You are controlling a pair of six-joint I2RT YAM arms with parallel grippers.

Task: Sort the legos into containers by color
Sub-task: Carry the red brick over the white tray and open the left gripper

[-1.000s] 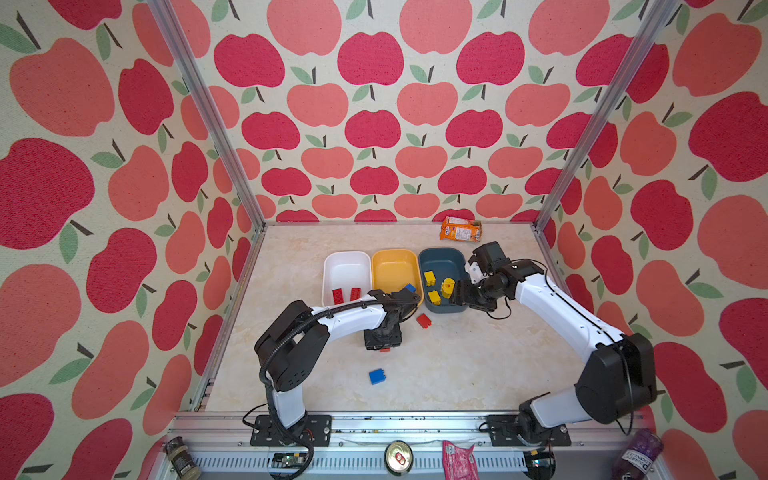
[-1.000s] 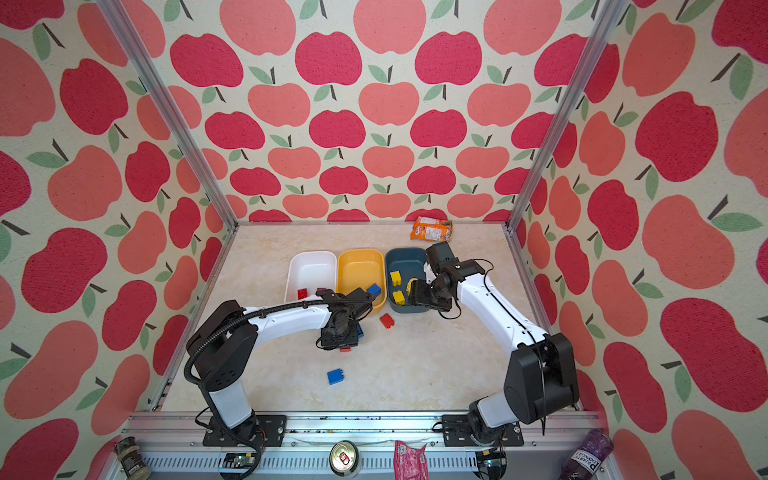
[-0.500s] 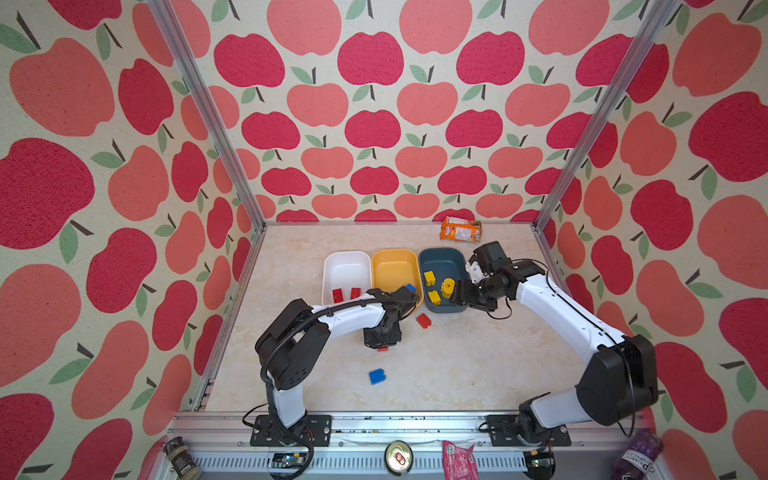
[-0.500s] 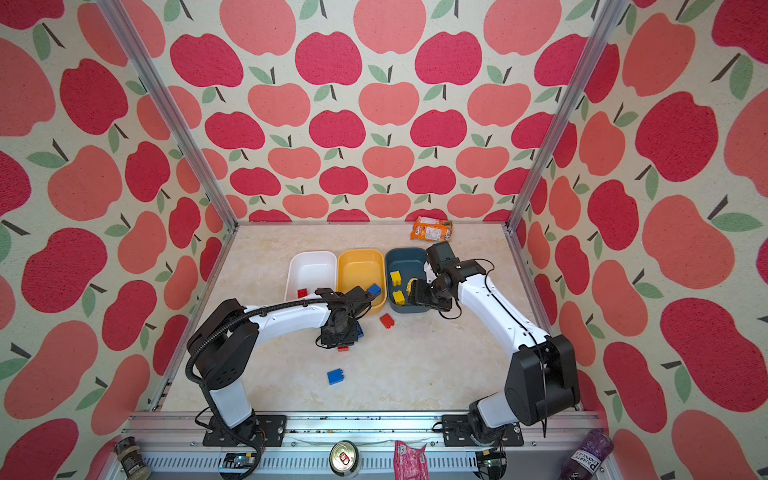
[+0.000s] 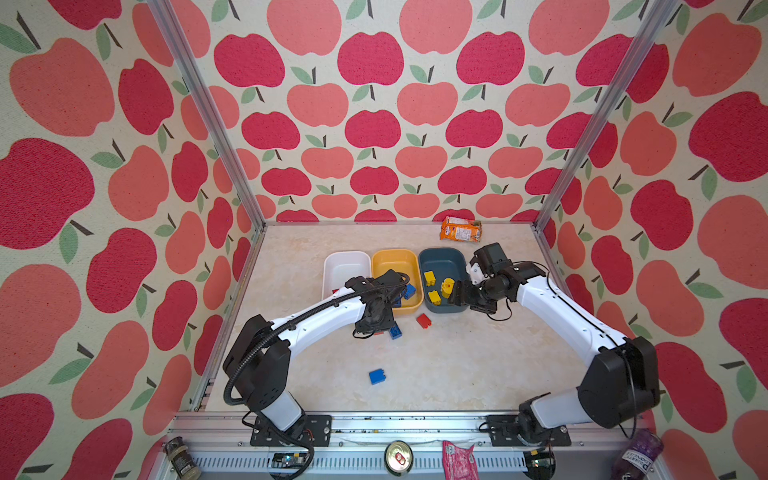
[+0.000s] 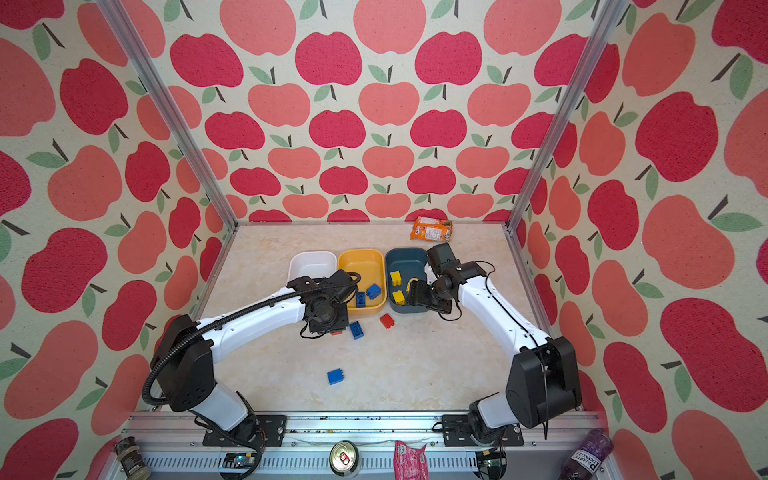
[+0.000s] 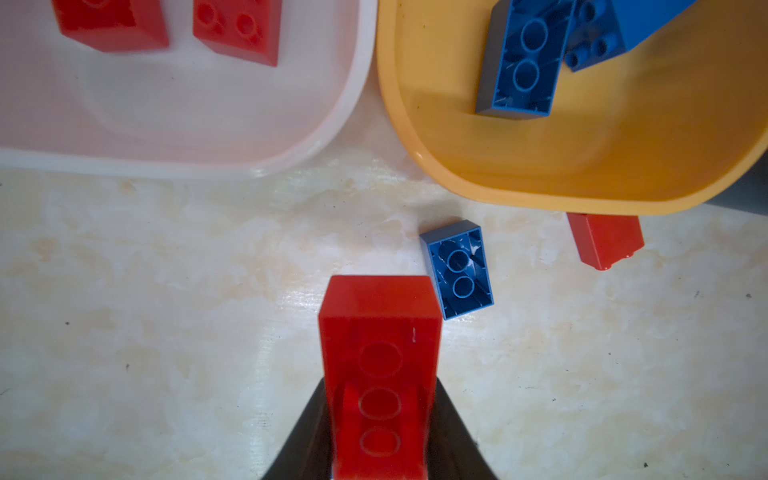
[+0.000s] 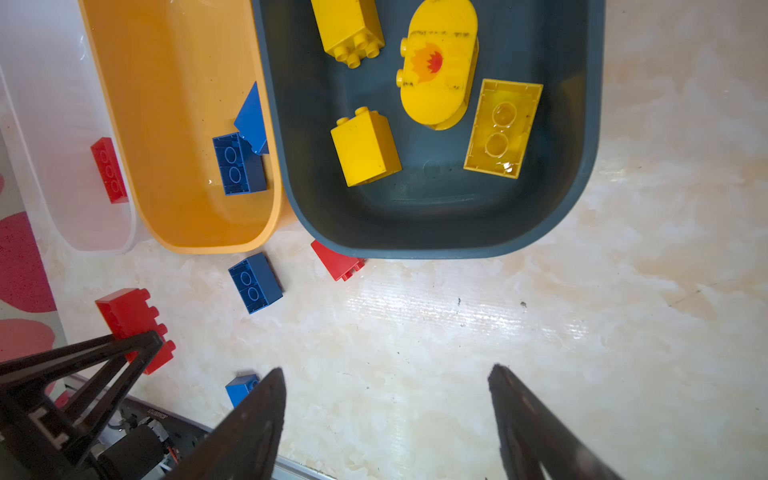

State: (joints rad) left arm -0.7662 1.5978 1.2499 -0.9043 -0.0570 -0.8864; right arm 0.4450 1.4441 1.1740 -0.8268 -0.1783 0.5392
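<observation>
My left gripper should keep moving the long red lego to the white container's far end (image 5: 347,264), which is open beyond its red legos (image 7: 237,30), and release it inside.
My left gripper (image 7: 380,399) is shut on a long red lego (image 7: 380,353), low over the table in front of the containers. The white container (image 5: 347,262) holds two red legos (image 7: 237,29). Two blue legos (image 8: 239,164) lie in the yellow container (image 5: 395,259), and the dark blue-grey container (image 5: 442,259) holds several yellow legos (image 8: 365,149). Loose on the table are a blue lego (image 5: 395,331), a red lego (image 5: 424,321) and another blue lego (image 5: 377,376). My right gripper (image 8: 384,374) stands open and empty over the table just in front of the dark container.
An orange snack packet (image 5: 461,229) lies at the back right by the wall. Metal posts (image 5: 582,137) mark the back corners. A rail (image 5: 395,419) runs along the front edge, with the arm bases on it.
My left gripper has shut on the long red lego. The right arm has stayed just in front of the dark container.
</observation>
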